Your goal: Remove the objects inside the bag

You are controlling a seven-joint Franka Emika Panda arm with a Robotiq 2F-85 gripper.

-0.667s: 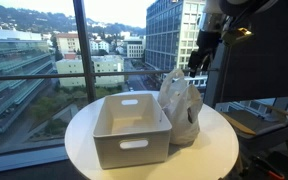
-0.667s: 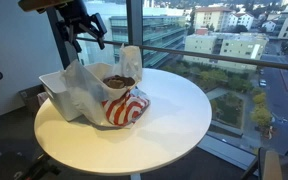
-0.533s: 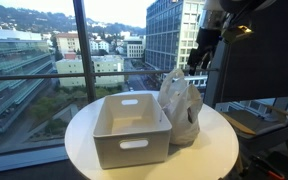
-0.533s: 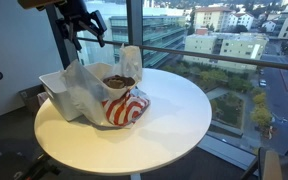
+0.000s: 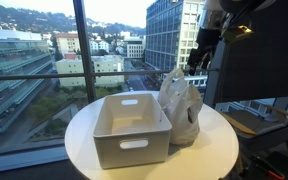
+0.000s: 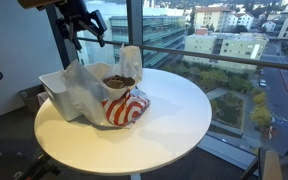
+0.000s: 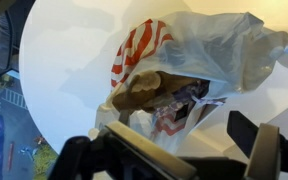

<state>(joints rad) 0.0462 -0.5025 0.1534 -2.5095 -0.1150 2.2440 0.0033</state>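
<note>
I should keep lowering until my fingers straddle the brown lumpy item [image 6: 119, 82], as it lies on top and the bag's opening [image 7: 176, 104] is wide open below my open gripper.
The crinkled whitish plastic bag [image 5: 181, 105] [image 6: 121, 98] [image 7: 209, 45] with red marks stands on the round white table, beside the white bin. Its mouth gapes open. Inside, a brown lumpy item [image 7: 137, 90] [image 6: 117, 80] lies on top. Next to it is a purple-and-white mottled bundle [image 7: 182, 98]. My gripper [image 5: 198, 60] [image 6: 88, 30] [image 7: 169, 150] hangs in the air well above the bag, open, with nothing between its fingers. In the wrist view the bag's opening lies just ahead of the fingertips.
A white rectangular bin [image 5: 131, 130] [image 6: 56, 88] with handle slots sits against the bag. The round table [image 5: 216, 150] [image 6: 174, 110] stands by tall windows with a city outside. A dark window shade [image 5: 259, 50] is close behind the arm.
</note>
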